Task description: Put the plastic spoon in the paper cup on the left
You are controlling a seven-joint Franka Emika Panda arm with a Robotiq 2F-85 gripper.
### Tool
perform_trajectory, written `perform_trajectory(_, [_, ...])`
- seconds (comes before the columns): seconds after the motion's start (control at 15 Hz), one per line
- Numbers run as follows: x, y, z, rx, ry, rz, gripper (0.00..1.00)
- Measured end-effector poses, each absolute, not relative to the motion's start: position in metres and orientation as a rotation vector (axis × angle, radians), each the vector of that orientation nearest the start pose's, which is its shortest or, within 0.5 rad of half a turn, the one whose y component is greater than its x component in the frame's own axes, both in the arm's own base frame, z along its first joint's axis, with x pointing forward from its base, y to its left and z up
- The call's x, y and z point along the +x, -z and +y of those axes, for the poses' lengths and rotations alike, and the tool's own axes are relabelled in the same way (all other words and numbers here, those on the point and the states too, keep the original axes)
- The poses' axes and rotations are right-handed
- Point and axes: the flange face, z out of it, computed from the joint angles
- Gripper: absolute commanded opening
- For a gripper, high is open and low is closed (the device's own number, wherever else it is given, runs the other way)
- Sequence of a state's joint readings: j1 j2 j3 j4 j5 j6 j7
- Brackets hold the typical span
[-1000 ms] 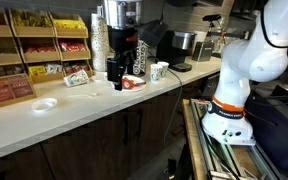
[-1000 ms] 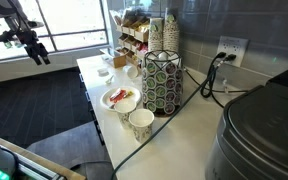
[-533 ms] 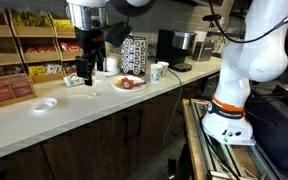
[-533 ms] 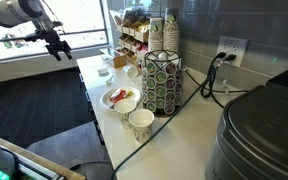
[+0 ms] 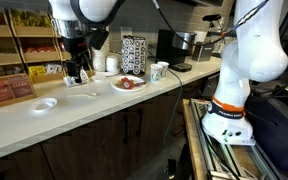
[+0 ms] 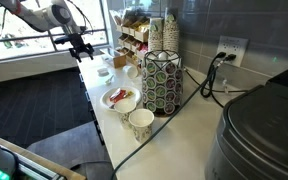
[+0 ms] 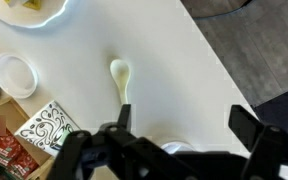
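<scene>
The plastic spoon point(image 5: 83, 95) lies free, and my open fingers face across its slim handle. My gripper goes on down until they are on both sides of the spoon's handle point(image 7: 124, 97) before it closes.
The plastic spoon point(image 7: 121, 80) is slim and pale white and lies flat on the white counter; it also shows faintly in an exterior view point(image 5: 82, 96). My gripper point(image 7: 184, 125) hangs above the counter with its fingers wide apart and empty, the spoon just beyond its left finger. It shows in both exterior views point(image 5: 76, 72) point(image 6: 84, 50). A white paper cup point(image 7: 12, 75) lies on its side further back, near the snack rack. A second, patterned paper cup point(image 5: 159, 70) point(image 6: 141, 123) stands past the plate.
A round plate with food point(image 5: 129, 83) point(image 6: 120, 98) sits between spoon and patterned cup. A small white dish point(image 5: 46, 103) lies near the snack rack. A snack rack point(image 5: 34, 50), a wire pod holder point(image 6: 162, 80) and a coffee machine point(image 5: 174, 45) line the back.
The arm has swung in from over the floor in front of the counter to above the spoon. The gripper stays open. Nothing on the counter has moved.
</scene>
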State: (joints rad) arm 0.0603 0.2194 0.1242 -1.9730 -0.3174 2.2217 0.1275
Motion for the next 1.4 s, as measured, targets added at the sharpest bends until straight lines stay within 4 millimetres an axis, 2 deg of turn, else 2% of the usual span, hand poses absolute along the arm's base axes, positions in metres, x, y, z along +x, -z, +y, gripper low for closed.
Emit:
perform_trajectory(0.13, [0.610, -0.352, 0.095, -3.352, 0.105, -0.445, 1.00])
perform_trajectory(0.27, [0.614, -0.345, 0.093, -3.354, 0.092, -0.441, 1.00])
perform_trajectory(0.53, [0.614, -0.352, 0.096, -3.353, 0.111, -0.444, 1.00])
perform_trajectory(0.87, [0.620, -0.350, 0.092, -3.363, 0.114, -0.438, 1.00])
perform_trajectory(1.4, [0.652, -0.311, 0.079, -3.376, -0.014, -0.505, 1.00])
